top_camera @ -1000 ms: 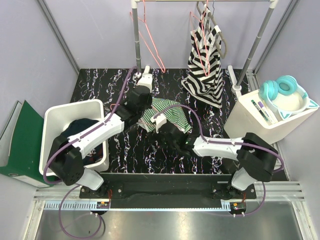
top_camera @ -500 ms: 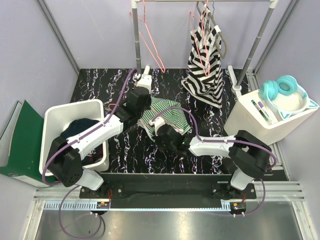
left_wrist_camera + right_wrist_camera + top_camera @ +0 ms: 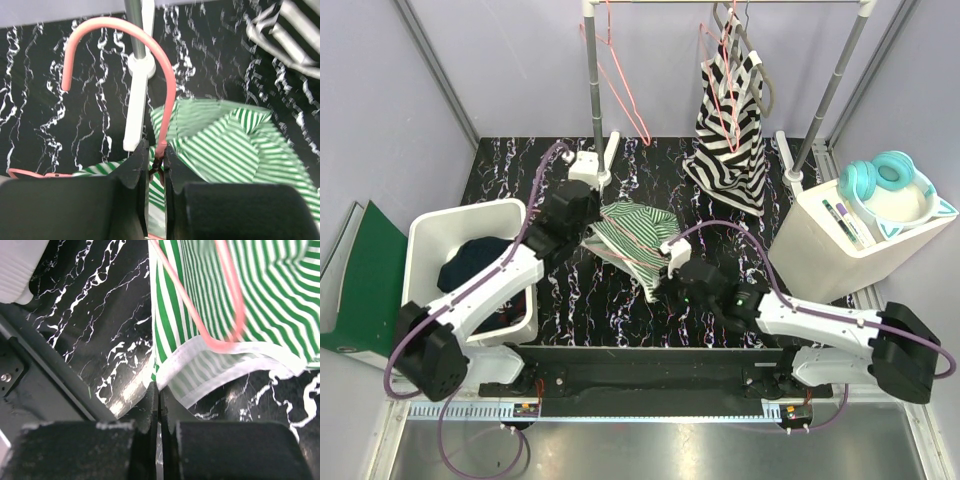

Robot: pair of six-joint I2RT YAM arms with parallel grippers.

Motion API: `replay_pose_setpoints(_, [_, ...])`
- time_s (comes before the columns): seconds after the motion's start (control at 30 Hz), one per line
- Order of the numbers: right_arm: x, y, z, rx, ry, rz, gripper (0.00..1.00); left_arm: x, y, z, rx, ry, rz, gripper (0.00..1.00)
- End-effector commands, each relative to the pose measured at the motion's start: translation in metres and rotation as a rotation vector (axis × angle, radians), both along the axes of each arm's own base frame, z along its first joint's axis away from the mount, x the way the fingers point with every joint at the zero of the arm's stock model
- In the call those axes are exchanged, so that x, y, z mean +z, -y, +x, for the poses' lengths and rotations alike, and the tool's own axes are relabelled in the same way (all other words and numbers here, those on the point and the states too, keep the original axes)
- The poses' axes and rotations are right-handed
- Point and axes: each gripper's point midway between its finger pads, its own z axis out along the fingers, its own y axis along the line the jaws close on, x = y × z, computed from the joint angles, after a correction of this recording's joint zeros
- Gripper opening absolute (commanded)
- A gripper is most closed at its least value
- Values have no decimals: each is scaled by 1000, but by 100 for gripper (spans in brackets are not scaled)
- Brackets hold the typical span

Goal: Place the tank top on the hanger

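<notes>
The hanger's end (image 3: pixel 227 345) rests on the tank top's white edge, so next my right gripper pulls the white edge (image 3: pixel 177 360) past the hanger's end, then brings it back over.
The tank top (image 3: pixel 635 232), green-and-white striped with white trim, hangs spread above the black marbled table between my two grippers. My left gripper (image 3: pixel 588 222) is shut on the neck of the pink wire hanger (image 3: pixel 169 90), just below its hook. Striped cloth (image 3: pixel 225 150) drapes to the right of the left gripper (image 3: pixel 156 152). My right gripper (image 3: pixel 662 285) is shut on the tank top's lower edge. In the right wrist view the shut jaws of the gripper (image 3: pixel 159 390) pinch the cloth beside the white trim (image 3: pixel 215 375), and the hanger wire (image 3: pixel 200 322) runs across the cloth.
A white bin (image 3: pixel 430 235) holding a dark garment stands at the left. The rack pole's white base (image 3: pixel 607 165) is just behind the left gripper. Spare pink hangers (image 3: pixel 620 80) and a black-and-white striped garment (image 3: pixel 735 120) hang on the rack. A white box with teal headphones (image 3: pixel 880 195) stands at the right.
The right gripper closed on the tank top's lower edge and drew it toward the near side. The left arm shifted left with the hanger, and the cloth stretched out between them.
</notes>
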Motion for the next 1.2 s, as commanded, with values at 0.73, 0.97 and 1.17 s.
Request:
replay_pose_setpoints(0.73, [38, 33, 4, -62, -124, 166, 0, 41, -26, -31, -54, 225, -79, 0])
replay_pose_setpoints(0.97, [57, 24, -23, 36, -209, 257, 0, 48, -28, -27, -34, 232, -68, 0])
replay_pose_setpoints(1.17, [82, 20, -32, 78, -216, 324, 0, 51, -35, -29, 5, 264, -80, 0])
